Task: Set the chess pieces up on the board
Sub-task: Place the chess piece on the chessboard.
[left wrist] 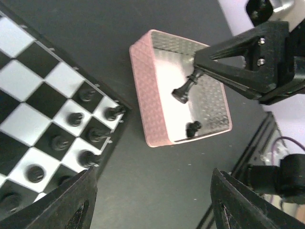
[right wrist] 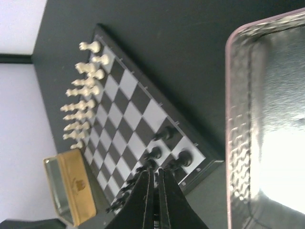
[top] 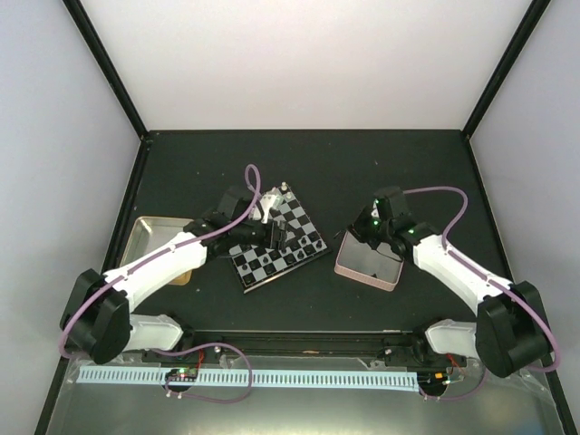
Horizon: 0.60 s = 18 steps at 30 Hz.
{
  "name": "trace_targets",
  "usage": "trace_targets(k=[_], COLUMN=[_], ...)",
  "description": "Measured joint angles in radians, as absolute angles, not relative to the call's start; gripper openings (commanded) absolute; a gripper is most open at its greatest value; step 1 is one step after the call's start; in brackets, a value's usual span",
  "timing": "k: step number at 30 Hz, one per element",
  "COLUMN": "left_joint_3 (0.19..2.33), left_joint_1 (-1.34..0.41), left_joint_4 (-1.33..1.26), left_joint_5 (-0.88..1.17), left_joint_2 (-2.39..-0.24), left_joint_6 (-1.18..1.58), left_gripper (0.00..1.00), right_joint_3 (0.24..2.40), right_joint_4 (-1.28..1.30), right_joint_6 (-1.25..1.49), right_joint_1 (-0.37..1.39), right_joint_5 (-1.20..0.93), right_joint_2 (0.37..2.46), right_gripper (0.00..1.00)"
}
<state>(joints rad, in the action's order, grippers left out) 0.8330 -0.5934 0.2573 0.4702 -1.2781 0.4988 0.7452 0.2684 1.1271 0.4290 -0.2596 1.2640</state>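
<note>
The black chess piece (left wrist: 188, 85) is tilted in my right gripper's fingers. My left gripper should hold its loose end (left wrist: 180, 96) while my right gripper grips it again straight for the board.
The board (top: 272, 249) lies tilted at mid-table, with several white chess pieces (right wrist: 83, 90) along its far side and several black ones (left wrist: 76, 119) on the near rows. My left gripper (left wrist: 155, 202) hovers over the board's middle, open, with only bare table in view between its fingers. My right gripper (left wrist: 199, 71) hangs over the pink-rimmed tray (left wrist: 152, 95), shut on the top of a black chess piece (left wrist: 183, 91) that dangles tilted above the tray floor. Another black piece (left wrist: 193, 128) lies in the tray's near corner. In the right wrist view the fingertips (right wrist: 153, 174) are pressed together.
A tan-rimmed tray (top: 149, 231) sits left of the board, beside my left arm. The pink tray (top: 349, 267) is right of the board, a narrow strip of dark table between them. Black frame posts (top: 104, 63) bound the table's back corners.
</note>
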Motion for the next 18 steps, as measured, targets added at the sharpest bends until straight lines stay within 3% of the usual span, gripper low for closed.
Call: trace_targets(k=[7,12,18], left_joint_3=[0.828,0.828,0.829], left_joint_1=[-0.626,-0.646,-0.656], left_joint_4=[0.131,0.091,0.081], left_joint_5=[0.586,0.652,0.697], left_joint_2=[-1.347,-1.403,-1.417], left_joint_6=[0.534,0.535,0.521], left_gripper=[0.65,0.54,0.17], right_joint_3=[0.756,0.783,0.822], right_joint_4=[0.21,0.144,0.093], right_joint_6=[1.098,1.078,1.049], right_joint_1=[0.467,0.524,0.562], right_joint_5=[-0.429,-0.54,-0.617], right_joint_2=[1.253,1.272,1.312], right_gripper=[0.02,0.02,0.04])
